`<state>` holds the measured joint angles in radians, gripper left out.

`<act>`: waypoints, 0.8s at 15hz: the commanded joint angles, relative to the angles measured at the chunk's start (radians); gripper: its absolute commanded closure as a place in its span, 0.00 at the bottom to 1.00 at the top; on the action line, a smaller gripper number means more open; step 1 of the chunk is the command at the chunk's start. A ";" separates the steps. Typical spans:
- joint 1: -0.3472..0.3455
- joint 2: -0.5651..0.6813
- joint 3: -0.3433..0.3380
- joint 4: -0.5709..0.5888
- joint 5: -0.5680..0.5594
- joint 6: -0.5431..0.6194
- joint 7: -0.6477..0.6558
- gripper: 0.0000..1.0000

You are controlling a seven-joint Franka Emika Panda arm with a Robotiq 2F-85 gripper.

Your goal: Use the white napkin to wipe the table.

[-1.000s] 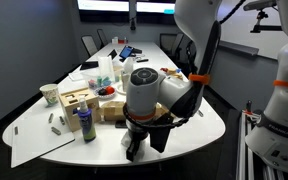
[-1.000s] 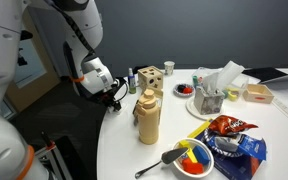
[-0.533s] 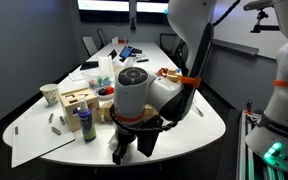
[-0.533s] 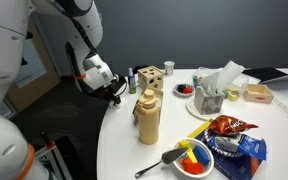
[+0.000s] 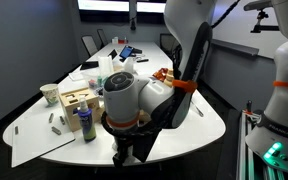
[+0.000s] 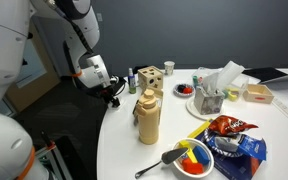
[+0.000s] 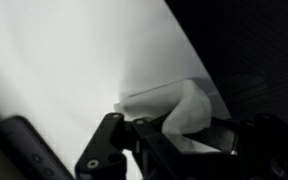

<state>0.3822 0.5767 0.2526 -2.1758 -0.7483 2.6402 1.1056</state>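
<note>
Next, my gripper turns back and wipes inward across the table's white surface [image 7: 89, 85], because it is holding the white napkin at the table's edge [image 7: 216, 92] and there is dark floor beyond.
The table [image 5: 199, 125] is a long white conference table; its near rounded end also shows in an exterior view [image 6: 119, 150] and as a bright surface in the wrist view [image 7: 64, 60]. The white napkin [image 7: 179, 105] lies rumpled at the table's edge and is bunched up between my fingers. My gripper [image 7: 174, 132] is shut on it. In both exterior views the gripper [image 5: 124, 154] [image 6: 114, 92] hangs low at the table's rim, and the arm hides only part of the napkin there.
A tan bottle [image 6: 148, 118], a wooden block box [image 6: 151, 77], a bowl of coloured pieces [image 6: 194, 158], a snack bag [image 6: 229, 130] and a tissue holder [image 6: 212, 92] stand nearby. A blue bottle [image 5: 85, 122] and a large stiff white panel [image 5: 34, 138] lie beside the arm.
The arm's wrist has swung left along the table's near edge, keeping the gripper low at the rim.
</note>
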 commanded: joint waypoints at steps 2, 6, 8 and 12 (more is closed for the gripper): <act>0.084 -0.099 -0.075 -0.097 0.110 -0.039 0.035 1.00; 0.097 -0.157 -0.127 -0.200 0.126 -0.003 0.091 1.00; 0.090 -0.175 -0.145 -0.244 0.123 0.011 0.114 1.00; 0.071 -0.199 -0.155 -0.308 0.136 0.040 0.116 1.00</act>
<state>0.4586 0.4256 0.1042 -2.4084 -0.6443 2.6394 1.2162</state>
